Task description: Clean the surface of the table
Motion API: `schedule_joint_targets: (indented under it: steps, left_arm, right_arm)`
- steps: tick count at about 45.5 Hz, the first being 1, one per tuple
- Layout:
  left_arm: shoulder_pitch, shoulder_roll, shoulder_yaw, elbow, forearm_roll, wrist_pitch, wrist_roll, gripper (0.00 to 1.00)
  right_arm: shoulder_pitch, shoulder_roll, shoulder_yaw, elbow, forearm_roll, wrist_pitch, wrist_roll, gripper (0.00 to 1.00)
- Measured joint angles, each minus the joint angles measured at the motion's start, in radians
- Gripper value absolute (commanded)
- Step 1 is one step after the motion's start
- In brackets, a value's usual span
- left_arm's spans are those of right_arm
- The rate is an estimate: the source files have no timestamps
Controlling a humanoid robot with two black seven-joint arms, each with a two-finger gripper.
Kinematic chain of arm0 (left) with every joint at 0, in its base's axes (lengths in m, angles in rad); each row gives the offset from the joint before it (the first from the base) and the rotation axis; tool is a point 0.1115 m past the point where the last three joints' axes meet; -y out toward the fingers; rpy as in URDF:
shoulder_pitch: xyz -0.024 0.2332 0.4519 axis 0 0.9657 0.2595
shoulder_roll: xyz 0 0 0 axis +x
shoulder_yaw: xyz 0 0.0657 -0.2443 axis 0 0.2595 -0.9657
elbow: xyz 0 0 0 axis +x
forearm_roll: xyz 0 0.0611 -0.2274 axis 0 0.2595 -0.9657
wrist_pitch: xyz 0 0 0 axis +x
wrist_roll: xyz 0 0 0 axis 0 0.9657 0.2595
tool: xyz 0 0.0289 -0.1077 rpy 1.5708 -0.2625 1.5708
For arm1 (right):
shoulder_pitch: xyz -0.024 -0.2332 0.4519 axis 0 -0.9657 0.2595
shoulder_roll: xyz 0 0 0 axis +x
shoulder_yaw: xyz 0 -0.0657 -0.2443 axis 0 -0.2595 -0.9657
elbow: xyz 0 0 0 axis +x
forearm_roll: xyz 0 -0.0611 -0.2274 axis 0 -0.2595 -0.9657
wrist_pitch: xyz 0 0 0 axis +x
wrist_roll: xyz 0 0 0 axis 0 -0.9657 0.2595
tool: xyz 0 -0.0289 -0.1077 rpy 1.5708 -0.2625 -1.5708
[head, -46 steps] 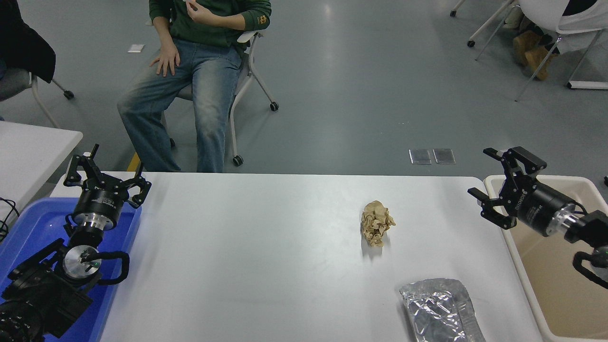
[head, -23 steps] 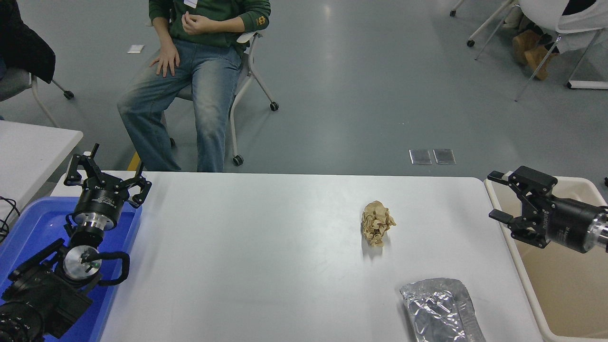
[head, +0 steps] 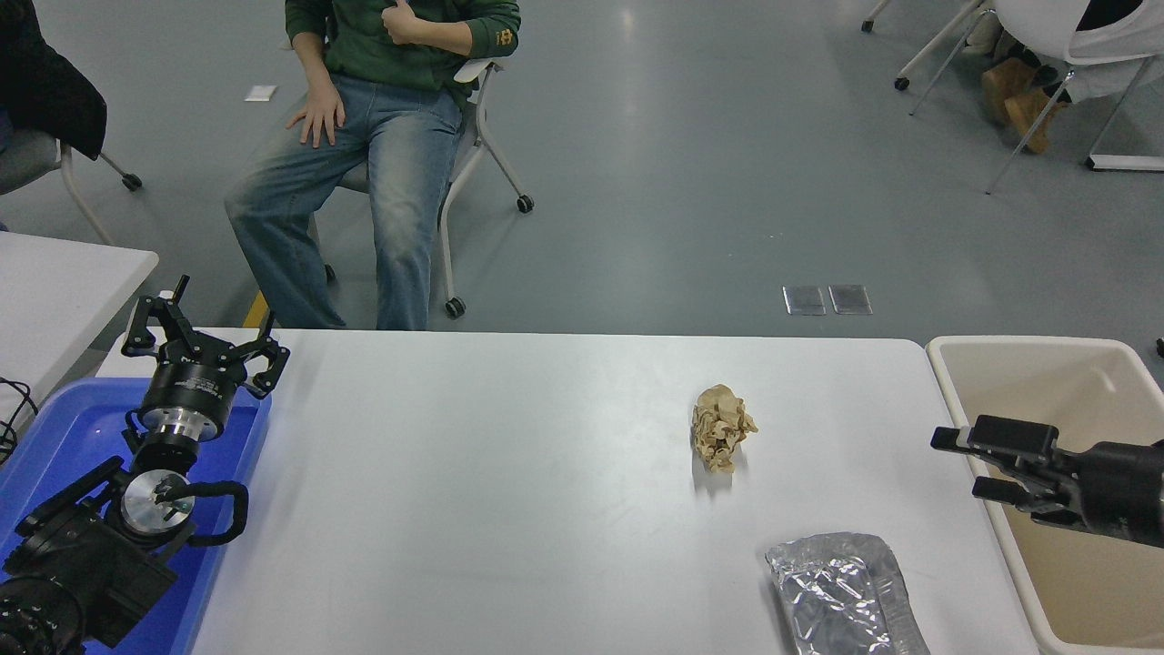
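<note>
The silver foil tray (head: 847, 599) will keep its spread shape when I lift it, because the rounded edge (head: 777, 579) stands up next to a shadow.
The white table surface (head: 509, 473) fills the lower half of the view. A crumpled tan paper ball (head: 722, 426) lies right of its middle. A crinkled silver foil tray (head: 841, 596) lies at the front right edge. My right gripper (head: 964, 464) is open and empty, low over the table's right edge, right of the paper ball and above the foil tray. My left gripper (head: 205, 344) is open and empty, parked at the lower left over a blue tray (head: 55, 437).
A beige plastic bin (head: 1073, 509) stands against the table's right side, under my right arm. A smaller white table (head: 64, 282) is at the far left. A person in jeans sits on a wheeled chair (head: 473, 155) beyond the far edge.
My right gripper has dropped and pulled back toward the camera, from above the bin's far rim to low over the table's right edge. The seated person's hand moved. Paper ball and foil tray stayed put.
</note>
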Motion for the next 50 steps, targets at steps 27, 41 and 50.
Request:
schedule_joint_targets:
  steps: [27, 41, 50]
  left_arm:
    - [0.000, 0.000, 0.000, 0.000, 0.000, 0.000, 0.000, 1.00]
    - [0.000, -0.001, 0.000, 0.000, 0.000, 0.000, 0.000, 1.00]
    - [0.000, -0.001, 0.000, 0.000, 0.000, 0.000, 0.000, 1.00]
  right_arm:
    - [-0.019, 0.008, -0.061, 0.064, -0.375, -0.013, 0.001, 1.00]
    - [-0.027, 0.041, -0.126, 0.073, -0.454, -0.025, -0.004, 1.00]
    - [-0.026, 0.076, -0.179, 0.059, -0.473, -0.049, -0.052, 1.00]
